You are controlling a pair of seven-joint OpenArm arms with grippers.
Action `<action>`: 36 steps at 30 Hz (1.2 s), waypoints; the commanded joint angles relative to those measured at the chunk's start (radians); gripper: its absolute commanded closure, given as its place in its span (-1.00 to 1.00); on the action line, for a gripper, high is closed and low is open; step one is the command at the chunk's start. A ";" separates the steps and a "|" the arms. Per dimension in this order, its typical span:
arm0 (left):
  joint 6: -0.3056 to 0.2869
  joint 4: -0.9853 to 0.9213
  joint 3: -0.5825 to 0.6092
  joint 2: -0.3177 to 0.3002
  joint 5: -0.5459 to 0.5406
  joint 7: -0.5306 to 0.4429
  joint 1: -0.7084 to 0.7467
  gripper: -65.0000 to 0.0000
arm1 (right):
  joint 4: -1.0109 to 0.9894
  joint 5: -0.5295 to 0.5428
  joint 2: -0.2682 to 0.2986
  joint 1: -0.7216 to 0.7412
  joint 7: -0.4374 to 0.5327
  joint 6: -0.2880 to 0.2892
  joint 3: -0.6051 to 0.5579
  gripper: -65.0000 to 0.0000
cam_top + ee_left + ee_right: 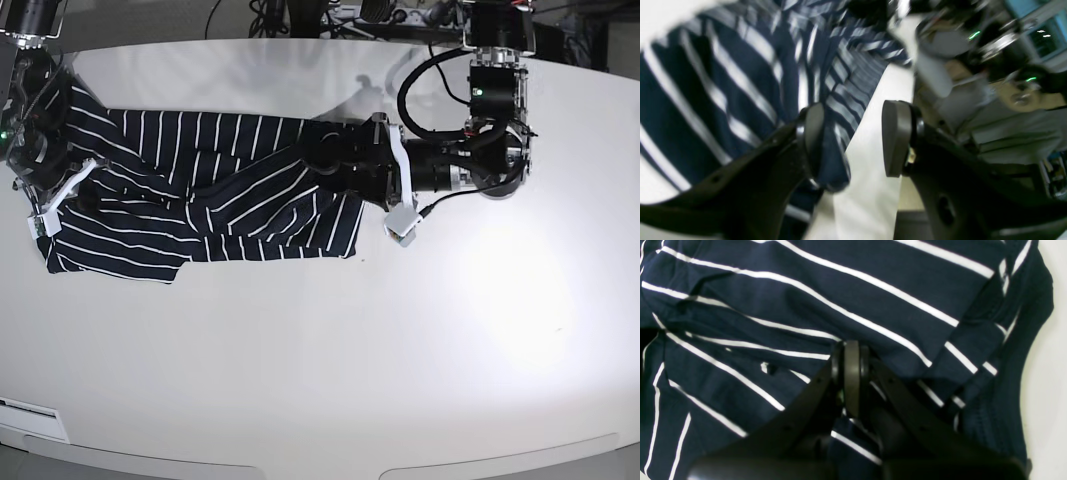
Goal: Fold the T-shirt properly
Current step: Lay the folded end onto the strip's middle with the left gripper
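Observation:
Next, my left gripper moves farther in over the T-shirt (287, 168) and closes on the T-shirt's loose fold (835, 170), since that fold lies mostly outside the gripper's opening.
The T-shirt (200, 190), dark navy with thin white stripes, lies crumpled in a long band across the left half of the white table (400, 340). My left gripper (853, 136) is open at the shirt's right end. Striped cloth (723, 83) rests against one finger (813, 133), and a loose fold hangs beside it; the other finger (895, 136) is over bare table. In the base view this gripper (318, 155) sits low on the cloth. My right gripper (851, 373) is shut at the shirt's left end, with creased cloth (873, 290) gathered at its tips.
The right arm's body (30, 140) stands at the table's far left edge, and the left arm's body (480, 150) lies across the upper right. Cables and equipment (330, 12) sit beyond the far edge.

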 commanded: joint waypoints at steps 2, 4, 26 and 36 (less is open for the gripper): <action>-0.005 0.018 -0.001 0.000 -0.005 -0.011 0.000 0.07 | 0.008 0.007 0.020 0.008 -0.003 0.003 0.007 1.00; -0.005 0.018 -0.001 0.000 -0.003 -0.011 0.006 0.07 | 0.008 0.008 0.019 0.008 -0.002 0.003 0.007 1.00; 0.002 0.020 -0.004 0.113 -0.017 -0.090 -0.006 1.00 | 0.008 0.010 0.020 0.008 0.000 -0.003 0.007 1.00; 0.003 0.022 -0.049 0.113 0.046 -0.095 -0.031 0.03 | 0.008 0.010 0.020 0.008 -0.003 0.007 0.007 1.00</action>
